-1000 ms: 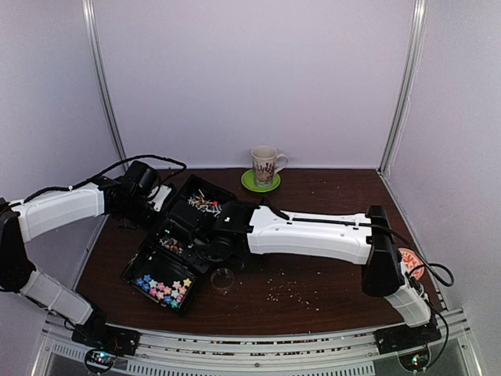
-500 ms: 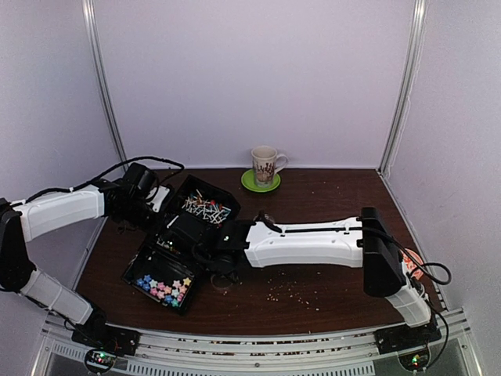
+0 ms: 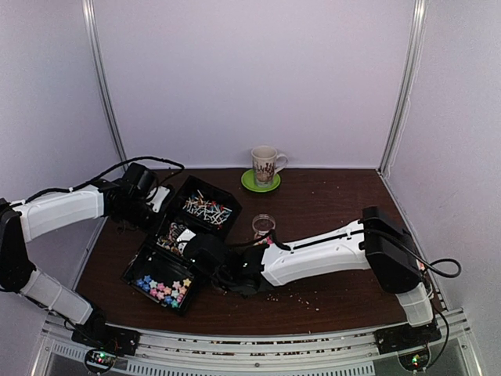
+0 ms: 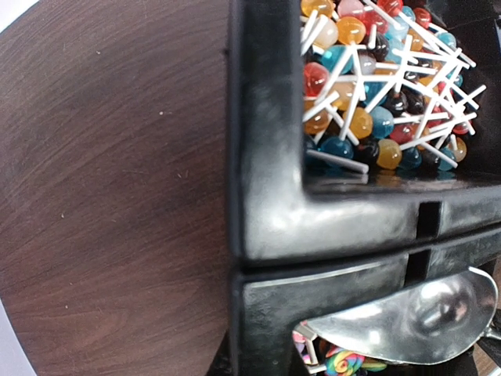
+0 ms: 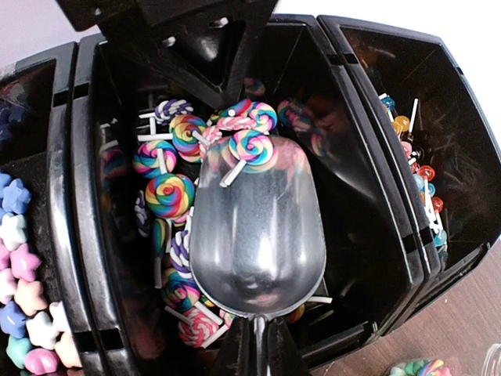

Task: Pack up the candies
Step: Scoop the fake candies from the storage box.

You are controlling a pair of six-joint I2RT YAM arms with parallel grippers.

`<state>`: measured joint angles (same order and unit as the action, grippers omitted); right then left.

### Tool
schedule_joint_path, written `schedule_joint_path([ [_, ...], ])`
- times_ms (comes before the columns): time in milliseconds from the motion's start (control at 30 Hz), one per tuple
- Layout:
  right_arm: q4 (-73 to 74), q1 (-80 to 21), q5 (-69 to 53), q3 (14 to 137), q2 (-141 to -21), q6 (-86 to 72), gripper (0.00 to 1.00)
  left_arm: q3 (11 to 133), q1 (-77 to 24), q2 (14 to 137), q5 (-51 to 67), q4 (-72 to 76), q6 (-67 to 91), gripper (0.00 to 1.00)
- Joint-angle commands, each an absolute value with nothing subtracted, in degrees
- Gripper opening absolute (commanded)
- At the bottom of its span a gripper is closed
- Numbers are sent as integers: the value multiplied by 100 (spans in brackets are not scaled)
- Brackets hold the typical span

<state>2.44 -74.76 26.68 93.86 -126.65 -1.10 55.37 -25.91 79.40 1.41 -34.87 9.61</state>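
Observation:
My right gripper should tilt the scoop back before it lifts the scoop toward the jar (image 3: 263, 225), because the swirl lollipop lies at the scoop's tip (image 5: 252, 147) and the scoop's bowl is empty.
The candies lie in a black three-part tray (image 3: 139, 262): pastel stars (image 3: 164, 287) in the near part, swirl lollipops (image 5: 168, 194) in the middle, ball lollipops (image 4: 368, 86) in the far part. My right gripper (image 5: 266, 348) is shut on the handle of a metal scoop (image 5: 258, 227). The scoop sits low in the middle part, one swirl lollipop (image 5: 252, 149) on its tip. My left gripper (image 3: 160, 202) is at the tray's far left rim and appears shut on it. Its fingertips just show at the bottom edge of the left wrist view, where the tray wall (image 4: 266, 211) runs down the middle.
A small clear jar (image 3: 264, 225) with a few candies stands just right of the tray, behind the right arm. A patterned cup (image 3: 264, 164) on a green saucer (image 3: 261, 184) stands at the back. Pale crumbs (image 3: 293, 294) dot the near table.
The right arm has swung nearer and lower, carrying the scoop into the tray's middle part. The jar behind it has come into view. The left arm has stayed put.

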Motion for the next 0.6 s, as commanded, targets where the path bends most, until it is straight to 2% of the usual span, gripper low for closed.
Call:
schedule_joint_path([
  [0,-387,-7296,1986,9029,-12731,244,0,5867,-2813,7506,2191,-2628,994,0],
  [133,271,-7263,2424,9598,-13028,193,0,5820,-2814,7489,2629,-2489,967,0],
  [267,1889,-7282,3171,10805,-13481,-112,0,5917,-2813,7591,1927,-2781,969,0],
  [400,1091,-7430,4041,10172,-13166,271,0,5930,-2807,7658,1799,-2823,1025,0],
  [500,806,-7417,3322,9929,-13083,406,0,5925,-2774,7664,1892,-2793,1025,0],
  [567,110,-7447,2736,9402,-12899,631,0,5914,-2766,7658,2196,-2721,1028,0],
])
